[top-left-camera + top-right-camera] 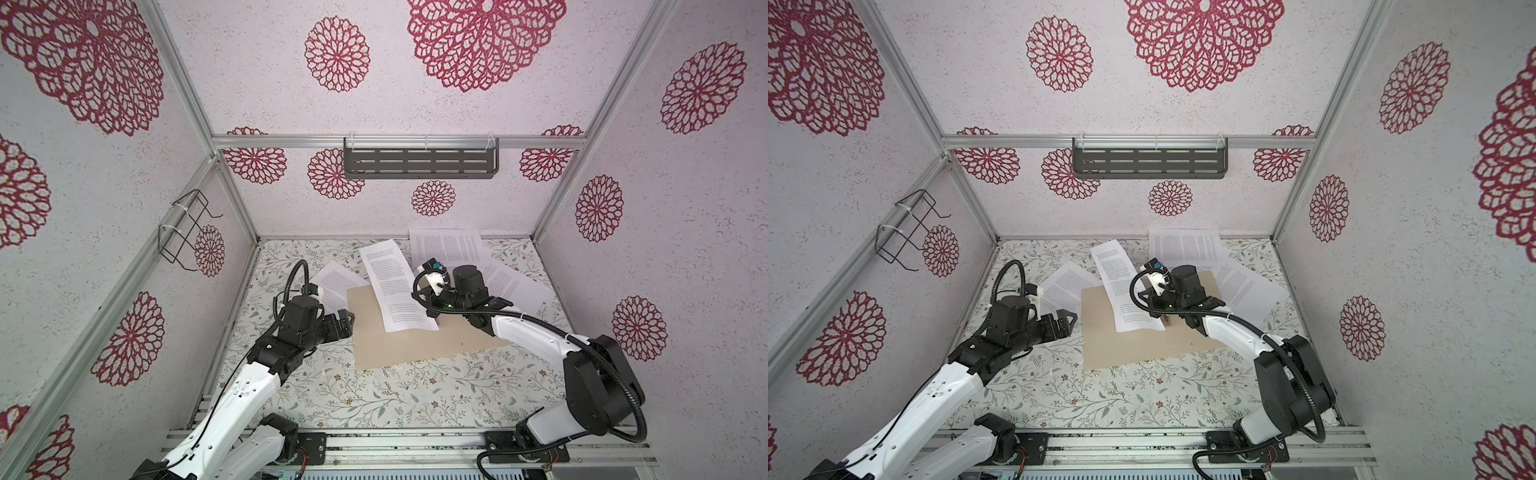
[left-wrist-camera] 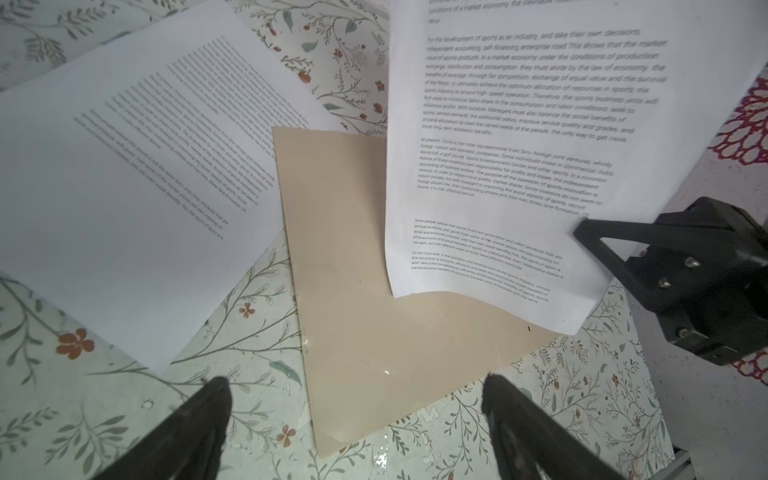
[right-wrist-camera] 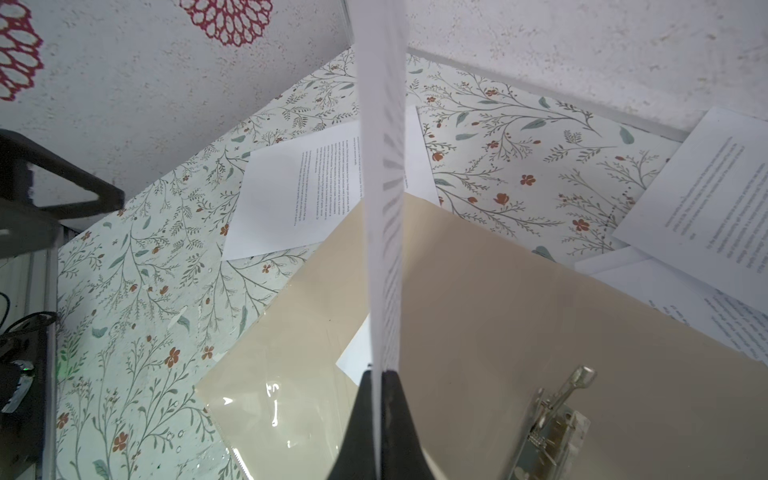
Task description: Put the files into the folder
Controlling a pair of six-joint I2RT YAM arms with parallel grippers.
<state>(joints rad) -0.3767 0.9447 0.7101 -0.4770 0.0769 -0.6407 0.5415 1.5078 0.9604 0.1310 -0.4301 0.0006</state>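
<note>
Next, my right gripper swings the sheet across toward my left gripper (image 1: 358, 321), since the printed sheet's free edge (image 1: 374, 289) hangs tilted, short of those open left fingers.
The beige folder (image 1: 415, 343) (image 1: 1133, 345) lies open and flat on the flowered table, its metal clip (image 3: 557, 415) showing on the inside. My right gripper (image 3: 380, 374) (image 1: 430, 309) is shut on the edge of one printed sheet (image 1: 390, 286) (image 2: 498, 145), which hangs curved above the folder with its near end drooping onto it. At the folder's left edge my left gripper (image 1: 347, 322) (image 2: 355, 384) stands open with nothing in it. Other files lie loose: one sheet (image 1: 332, 282) (image 2: 145, 166) to the left behind the folder, one sheet (image 1: 446, 245) against the back wall, and overlapping sheets (image 1: 511, 286) on the right.
A grey slotted shelf (image 1: 419, 160) hangs on the back wall and a black wire rack (image 1: 187, 232) on the left wall. Patterned walls close the table in on three sides. Bare flowered tabletop (image 1: 374, 395) stretches in front of the folder.
</note>
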